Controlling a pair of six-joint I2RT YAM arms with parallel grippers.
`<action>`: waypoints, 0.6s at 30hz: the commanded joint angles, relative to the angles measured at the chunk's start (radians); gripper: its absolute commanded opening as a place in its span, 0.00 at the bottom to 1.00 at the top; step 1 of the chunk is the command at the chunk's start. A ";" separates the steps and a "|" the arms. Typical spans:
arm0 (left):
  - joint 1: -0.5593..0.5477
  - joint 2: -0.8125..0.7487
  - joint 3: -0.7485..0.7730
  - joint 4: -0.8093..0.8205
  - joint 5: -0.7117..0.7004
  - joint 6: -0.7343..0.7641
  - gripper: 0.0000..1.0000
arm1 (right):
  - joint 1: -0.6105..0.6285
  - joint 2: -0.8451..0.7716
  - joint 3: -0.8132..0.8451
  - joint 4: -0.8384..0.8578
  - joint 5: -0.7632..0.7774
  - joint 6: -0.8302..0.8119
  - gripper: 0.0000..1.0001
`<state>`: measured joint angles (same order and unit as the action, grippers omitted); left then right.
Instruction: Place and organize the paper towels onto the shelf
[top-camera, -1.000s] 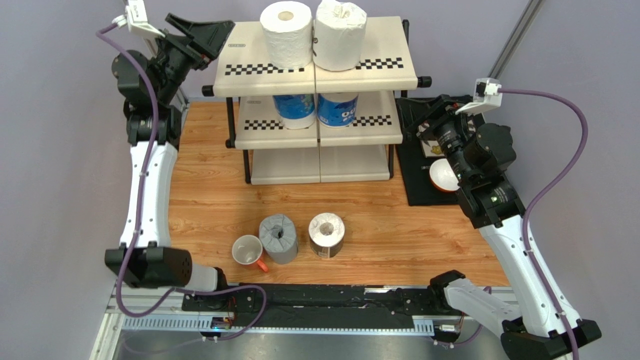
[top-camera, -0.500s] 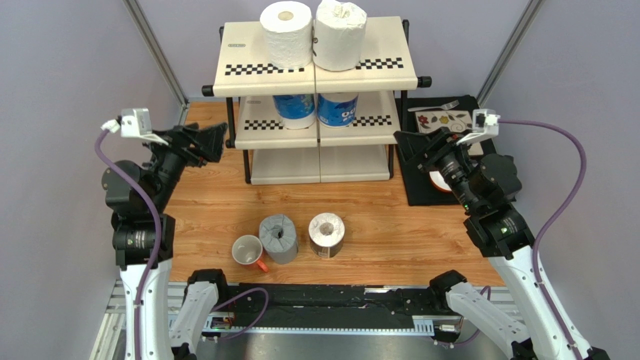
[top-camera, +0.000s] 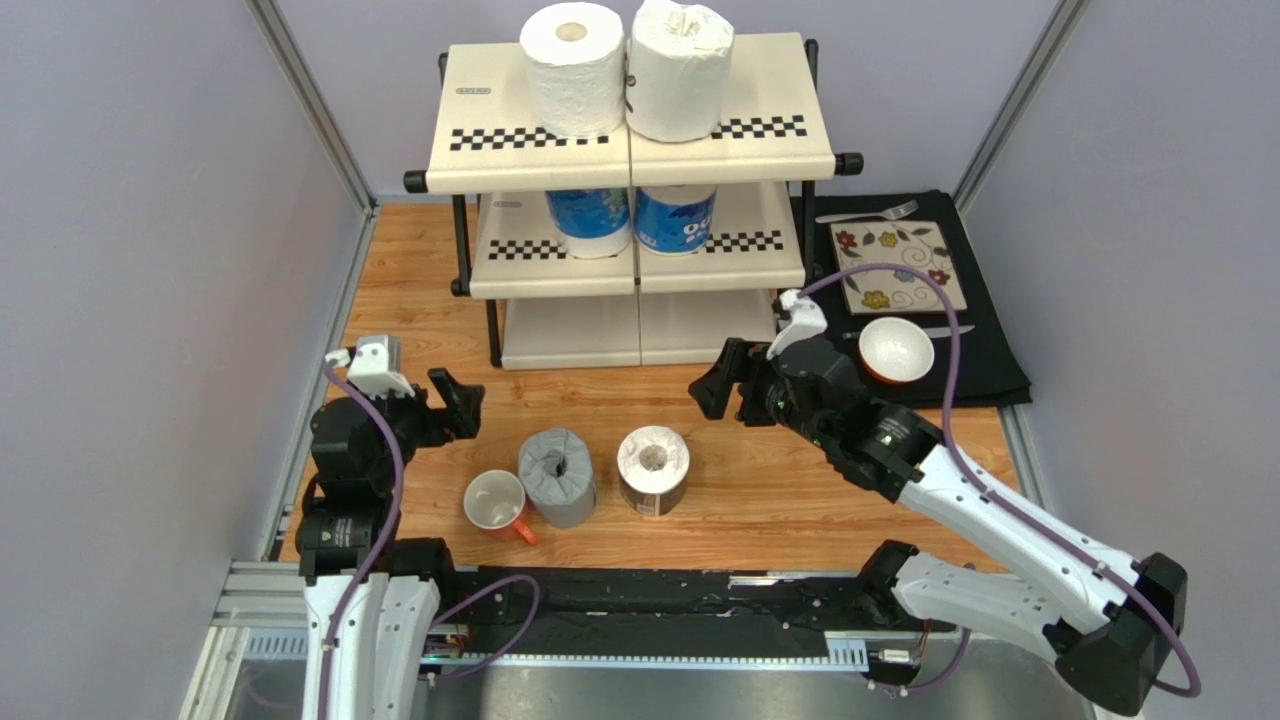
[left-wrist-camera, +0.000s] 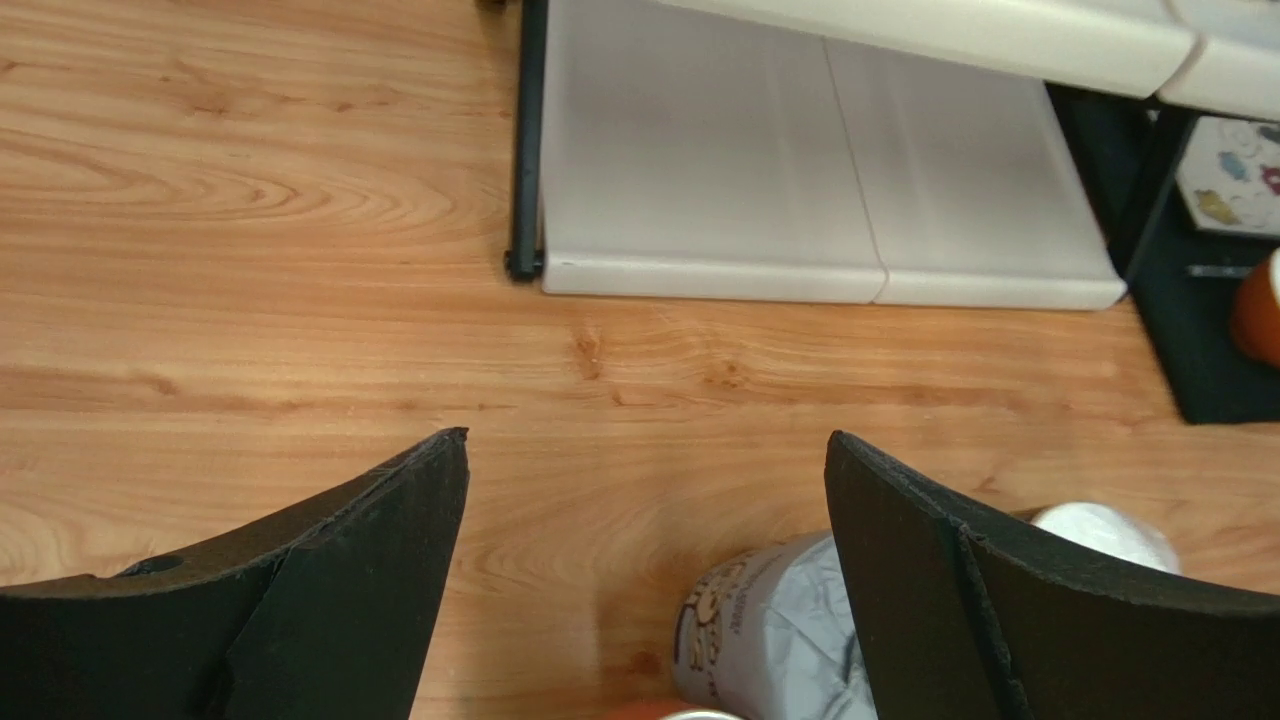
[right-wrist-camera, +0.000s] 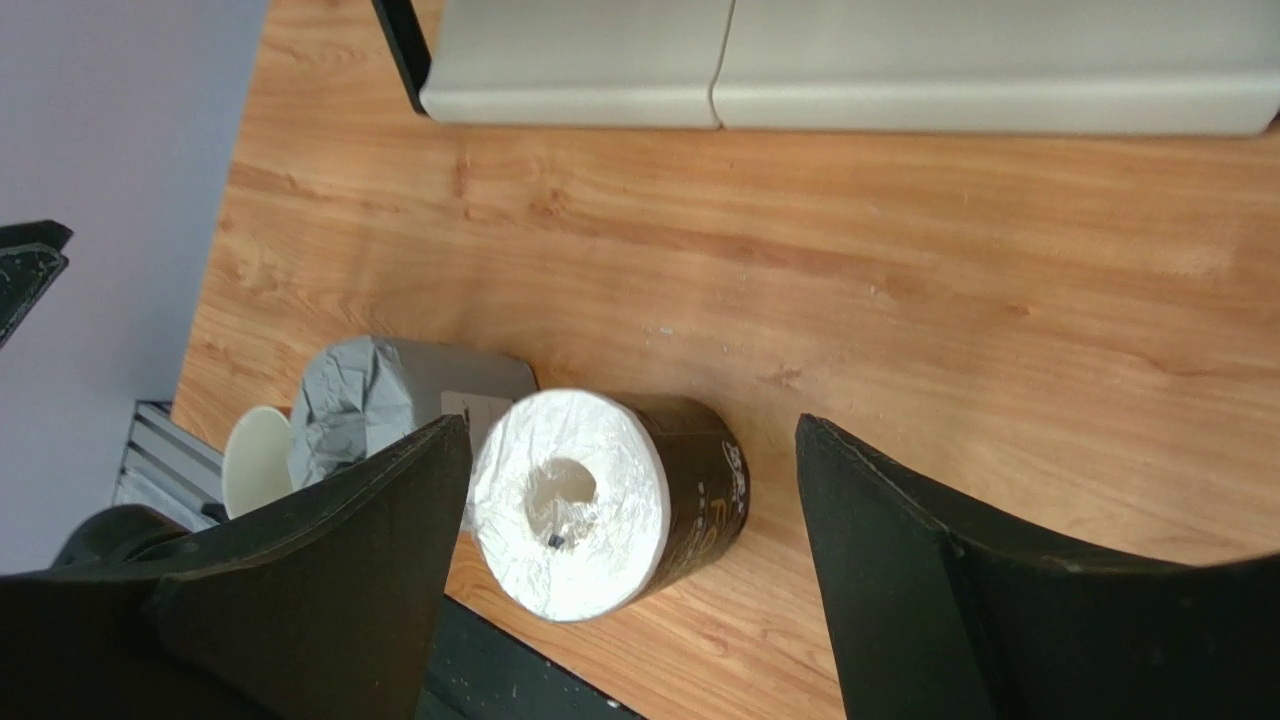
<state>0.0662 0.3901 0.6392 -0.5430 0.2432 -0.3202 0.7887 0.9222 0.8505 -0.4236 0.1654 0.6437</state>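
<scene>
The wrap sinks into a hollow core (top-camera: 652, 456), so the dark-wrapped roll (top-camera: 654, 473) will rise by its rim when the robot pinches it from inside and lifts.
The shelf (top-camera: 781, 105) stands at the back. Two white paper towels (top-camera: 571, 68) (top-camera: 679, 68) stand on its top tier and two blue-printed ones (top-camera: 589, 221) (top-camera: 673, 218) on the middle tier. The bottom tier (top-camera: 639, 330) is bare. A grey roll (top-camera: 558, 476) and a dark-wrapped roll (top-camera: 654, 470) stand upright on the table in front. My left gripper (top-camera: 455, 402) is open and empty, left of the grey roll (left-wrist-camera: 766, 638). My right gripper (top-camera: 721, 387) is open and empty, above and behind the dark-wrapped roll (right-wrist-camera: 571, 503).
An orange mug with a white inside (top-camera: 496, 503) stands against the grey roll's left side. A black mat (top-camera: 984, 353) at the right holds a floral tile (top-camera: 899, 267) and a bowl (top-camera: 897, 350). Grey walls close in both sides.
Both arms have swung down from beside the shelf to low over the table. The left gripper now sits near the grey roll and the right one near the dark-wrapped roll.
</scene>
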 joint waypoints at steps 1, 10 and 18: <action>0.006 -0.068 -0.093 0.005 -0.041 0.092 0.96 | 0.078 0.055 -0.005 0.013 0.043 0.045 0.83; 0.006 -0.122 -0.245 0.058 -0.025 0.127 0.96 | 0.148 0.139 -0.042 0.042 0.042 0.074 0.75; 0.003 -0.119 -0.268 0.055 -0.044 0.147 0.96 | 0.173 0.242 -0.057 0.094 0.033 0.099 0.68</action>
<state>0.0662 0.2813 0.3725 -0.5343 0.2066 -0.2062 0.9470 1.1294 0.7952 -0.3992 0.1852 0.7174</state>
